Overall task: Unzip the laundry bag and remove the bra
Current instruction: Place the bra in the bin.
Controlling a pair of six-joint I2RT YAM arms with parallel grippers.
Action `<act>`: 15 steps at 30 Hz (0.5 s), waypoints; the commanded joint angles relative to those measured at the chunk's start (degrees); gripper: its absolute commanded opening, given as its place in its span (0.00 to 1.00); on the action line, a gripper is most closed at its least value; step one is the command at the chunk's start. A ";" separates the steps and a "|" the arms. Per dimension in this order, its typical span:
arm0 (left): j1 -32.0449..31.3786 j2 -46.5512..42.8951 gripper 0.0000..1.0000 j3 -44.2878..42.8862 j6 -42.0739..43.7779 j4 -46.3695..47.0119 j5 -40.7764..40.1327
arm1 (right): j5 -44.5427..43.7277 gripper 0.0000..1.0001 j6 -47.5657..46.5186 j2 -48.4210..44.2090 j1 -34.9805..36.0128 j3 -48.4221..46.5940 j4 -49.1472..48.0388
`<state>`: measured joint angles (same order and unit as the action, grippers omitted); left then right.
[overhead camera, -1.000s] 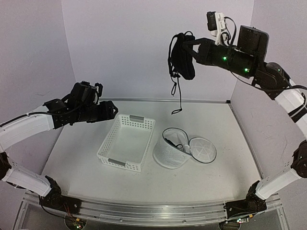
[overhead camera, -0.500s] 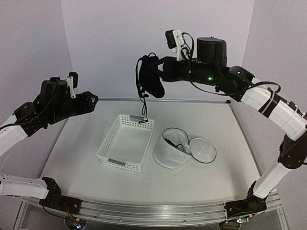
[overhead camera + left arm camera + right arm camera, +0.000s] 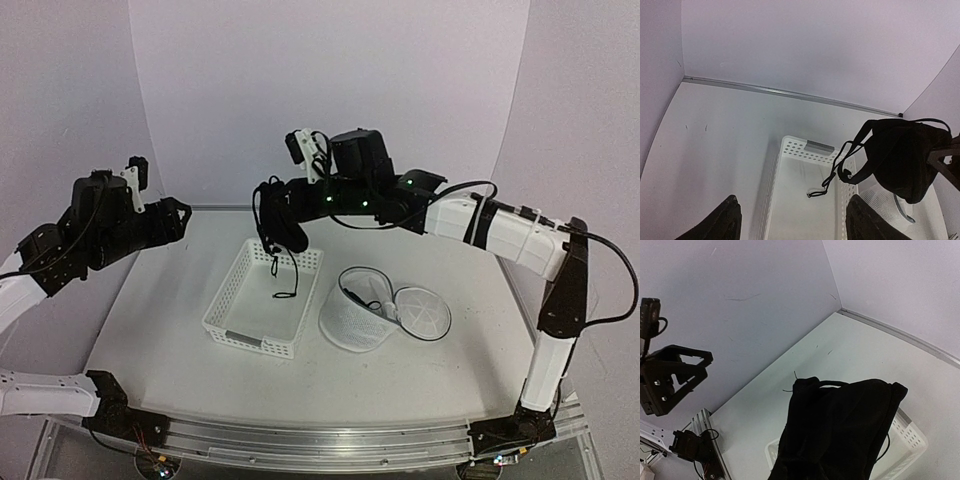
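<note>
The black bra point(image 3: 282, 222) is hanging above the empty white basket point(image 3: 262, 304), clear of the laundry bag. My right gripper should now move down until the bra is inside.
My right gripper point(image 3: 293, 207) is shut on the black bra point(image 3: 277, 228) and holds it in the air over the far end of the white lattice basket point(image 3: 262, 325). A thin strap hangs down into the basket point(image 3: 288, 292). In the right wrist view the bra point(image 3: 840, 435) hides the fingers. The bra also shows in the left wrist view point(image 3: 905, 160). The white mesh laundry bag point(image 3: 352, 322) lies open on its side right of the basket, its round lid point(image 3: 422, 310) folded out. My left gripper point(image 3: 176, 214) is open and empty, raised at the left, facing the basket point(image 3: 805, 200).
The table's back edge meets the wall behind the basket point(image 3: 790, 95). The side walls stand close on the left and right. The left gripper shows as a dark frame in the right wrist view point(image 3: 675, 377).
My right arm has swung left and down with the bra, from high at the back right to over the basket; the strap now hangs into it. My left arm has drawn back left.
</note>
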<state>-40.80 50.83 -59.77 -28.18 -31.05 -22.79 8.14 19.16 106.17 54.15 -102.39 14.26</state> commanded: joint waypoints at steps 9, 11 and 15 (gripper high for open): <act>0.28 0.26 0.72 0.56 1.36 0.44 -2.46 | -7.92 0.00 -8.63 11.92 2.65 -0.29 -6.60; 0.33 0.34 0.72 0.60 1.44 0.47 -2.64 | -9.43 0.00 -9.98 14.18 3.36 -0.50 -6.61; 0.28 0.88 0.72 0.43 1.87 0.44 -2.96 | -15.60 0.00 -13.59 18.27 5.26 -0.93 -6.70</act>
<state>-40.80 51.20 -59.09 -27.77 -31.09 -24.25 -0.47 10.83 121.78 57.36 -102.37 11.27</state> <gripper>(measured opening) 0.718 0.038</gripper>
